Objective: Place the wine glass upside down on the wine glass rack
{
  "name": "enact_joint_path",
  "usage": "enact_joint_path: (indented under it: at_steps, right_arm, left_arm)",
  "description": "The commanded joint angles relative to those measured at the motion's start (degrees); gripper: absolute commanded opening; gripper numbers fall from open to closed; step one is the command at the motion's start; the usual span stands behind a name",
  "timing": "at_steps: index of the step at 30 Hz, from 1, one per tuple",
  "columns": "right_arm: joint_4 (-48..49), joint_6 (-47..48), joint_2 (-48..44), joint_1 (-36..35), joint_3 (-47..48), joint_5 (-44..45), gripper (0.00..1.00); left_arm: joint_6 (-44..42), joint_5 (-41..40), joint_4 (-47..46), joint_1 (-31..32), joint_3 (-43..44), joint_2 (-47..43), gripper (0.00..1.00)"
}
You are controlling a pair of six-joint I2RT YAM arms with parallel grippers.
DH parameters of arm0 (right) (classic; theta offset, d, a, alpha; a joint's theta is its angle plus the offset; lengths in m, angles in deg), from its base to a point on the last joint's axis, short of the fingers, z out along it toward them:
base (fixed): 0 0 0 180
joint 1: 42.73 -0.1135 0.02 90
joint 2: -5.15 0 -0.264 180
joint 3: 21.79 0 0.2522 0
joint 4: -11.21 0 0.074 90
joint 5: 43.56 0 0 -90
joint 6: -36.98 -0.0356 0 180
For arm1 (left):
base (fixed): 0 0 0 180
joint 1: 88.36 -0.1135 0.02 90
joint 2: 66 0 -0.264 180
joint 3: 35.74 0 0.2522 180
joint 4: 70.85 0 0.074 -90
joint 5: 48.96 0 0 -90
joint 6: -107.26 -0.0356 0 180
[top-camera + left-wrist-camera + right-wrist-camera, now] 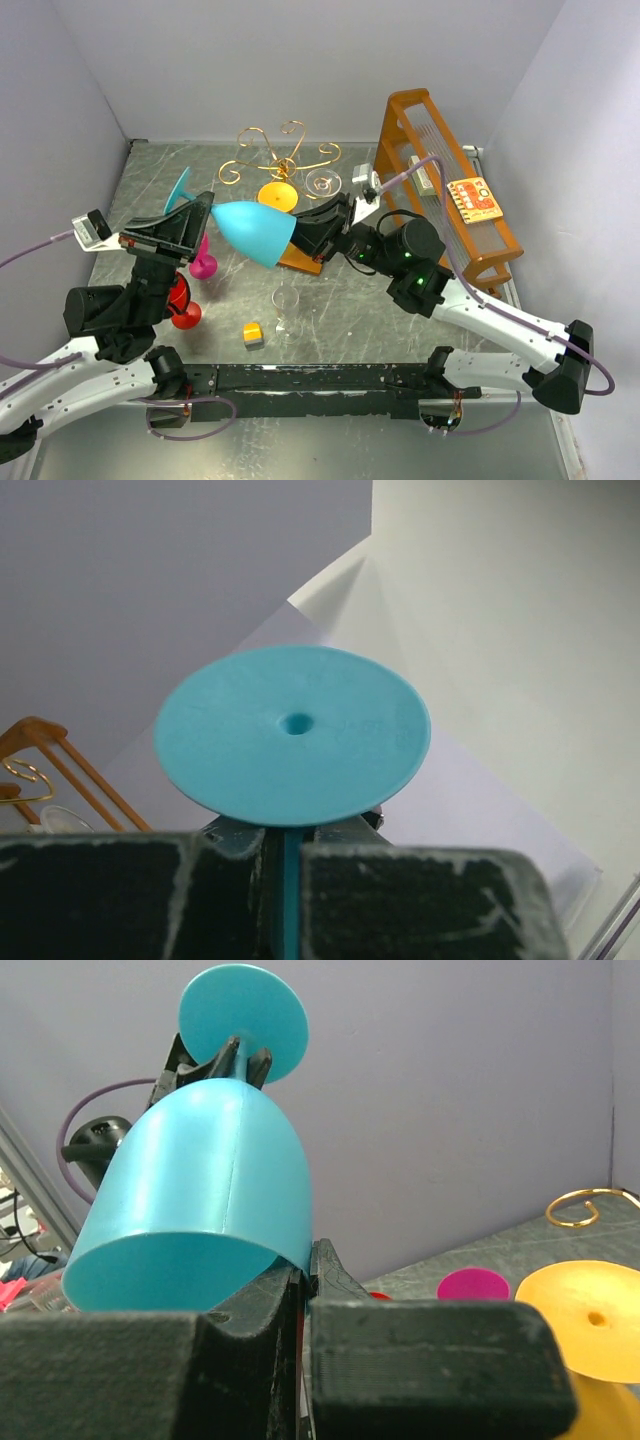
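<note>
Next, I turn the glass's foot (262, 1018) up with my left gripper so that my right gripper can take the glass by the foot's edge, because my left gripper covers the glass's stem (239, 1065) that the rack must hold.
The teal wine glass (255, 232) hangs on its side above the table, held between both arms. My left gripper (200, 225) is shut on its thin stem just behind the round foot (292, 735), and the stem shows between the pads (283, 850). My right gripper (300, 235) is shut on the rim of the bowl (200, 1200), one finger inside and one outside (308, 1270). The wine glass rack (285, 160), a gold wire tree with curled arms, stands behind the glass, its wooden base partly hidden by the right gripper.
A tall orange slatted frame (450, 190) stands at the back right. A yellow glass (278, 195) and a clear glass (322, 182) hang upside down on the rack. Magenta (203, 262) and red (182, 305) glasses stand under the left arm. A small yellow cube (253, 334) lies near the front.
</note>
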Motion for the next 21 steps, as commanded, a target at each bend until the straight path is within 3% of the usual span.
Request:
enact_joint_path:
  at_steps: [1,4,12,16,21]
  right_arm:
    - [-2.34,-0.17,-0.62,-0.54,0.86,-2.47,0.0]
    - [-6.96,0.52,-1.22,-0.55,2.41,0.12,0.08]
    - [-20.33,1.46,-4.31,-0.56,3.39,10.96,0.5]
    - [-29.01,1.06,-4.13,-0.57,6.94,15.34,0.55]
    - [-31.02,-1.83,-0.65,-0.47,13.84,6.71,0.58]
  left_arm:
    - [-7.32,0.48,3.53,-0.05,4.39,0.52,0.07]
    - [-10.52,-1.28,7.13,-0.06,6.03,-0.25,0.07]
    - [-20.39,-6.54,23.98,-0.06,13.59,-3.35,0.07]
    - [-28.61,-7.46,35.05,-0.01,18.45,-3.3,0.07]
    - [-38.99,-9.9,50.35,-0.01,22.84,-0.51,0.07]
